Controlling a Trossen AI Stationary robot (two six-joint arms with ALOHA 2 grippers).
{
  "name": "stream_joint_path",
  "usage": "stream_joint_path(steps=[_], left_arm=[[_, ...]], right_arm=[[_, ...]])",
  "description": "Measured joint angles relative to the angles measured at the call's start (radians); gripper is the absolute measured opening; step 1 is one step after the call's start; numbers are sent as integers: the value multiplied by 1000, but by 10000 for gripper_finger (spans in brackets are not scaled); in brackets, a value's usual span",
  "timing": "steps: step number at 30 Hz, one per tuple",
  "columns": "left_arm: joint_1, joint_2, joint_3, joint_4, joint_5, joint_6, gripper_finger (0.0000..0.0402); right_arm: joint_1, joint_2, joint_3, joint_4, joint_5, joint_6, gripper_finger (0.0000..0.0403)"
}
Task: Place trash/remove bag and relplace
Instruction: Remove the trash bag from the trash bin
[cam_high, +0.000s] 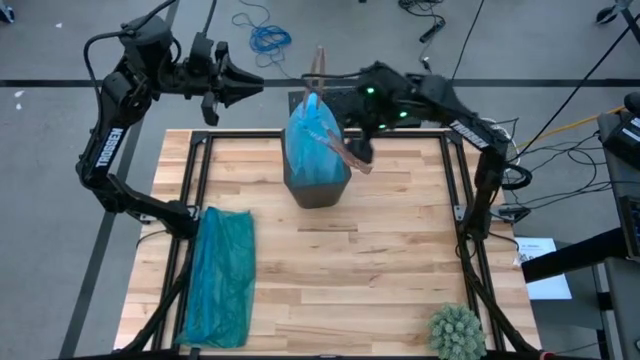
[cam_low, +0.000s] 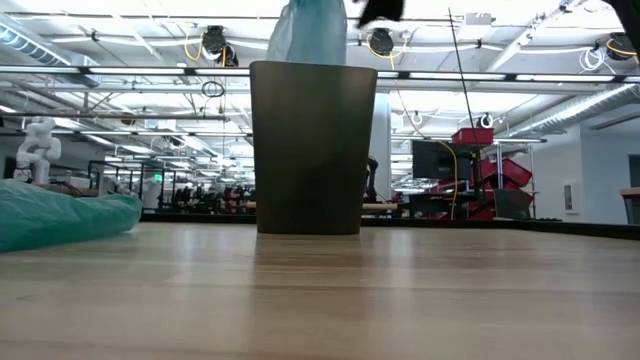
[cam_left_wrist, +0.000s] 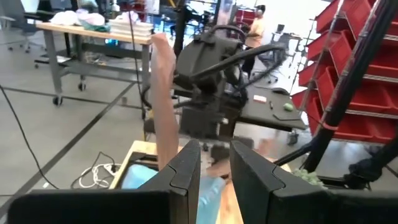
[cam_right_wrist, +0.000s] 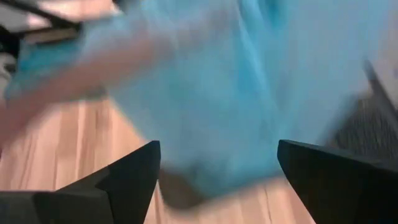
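Note:
The pale blue bag should slide out and leave the bin standing when I lift, because its bunched top sticks up above the bin's rim.
A small dark bin stands on the wooden table near its far edge, also seen in the low view. The pale blue bag sticks up out of it, bunched. My right gripper hovers open at the bag's right side, tipped downward. In its wrist view the bag fills the space ahead of the wide-apart fingers. My left gripper hangs level beyond the table's far left corner, pointing toward the bin, with a narrow empty gap between its fingers. The trash is out of view.
A darker teal plastic bag lies flat along the table's left side. A spiky green ball sits at the near right corner. A thin brownish drawstring of the bag sticks up at its top. The table's middle and near part are bare wood.

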Motion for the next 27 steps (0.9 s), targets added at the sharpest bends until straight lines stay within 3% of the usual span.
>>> stream_joint_path(steps=[9, 12, 15, 19, 20, 27], left_arm=[[3, -40, 0, 3, -19, 42, 83], [3, -61, 0, 3, -27, 65, 83], [3, -80, 0, 6, -35, 78, 83], [3, -98, 0, 1, -70, 78, 83], [3, -103, 0, 0, -80, 77, 83], [2, -115, 0, 1, -84, 73, 83]], right_arm=[[31, 189, 0, 430, 39, 39, 317], [30, 258, 0, 546, 62, 40, 295], [40, 303, 0, 637, 63, 38, 223], [67, 326, 0, 695, 56, 23, 49], [73, 326, 0, 706, 56, 12, 26], [103, 292, 0, 838, 135, 7, 1]])
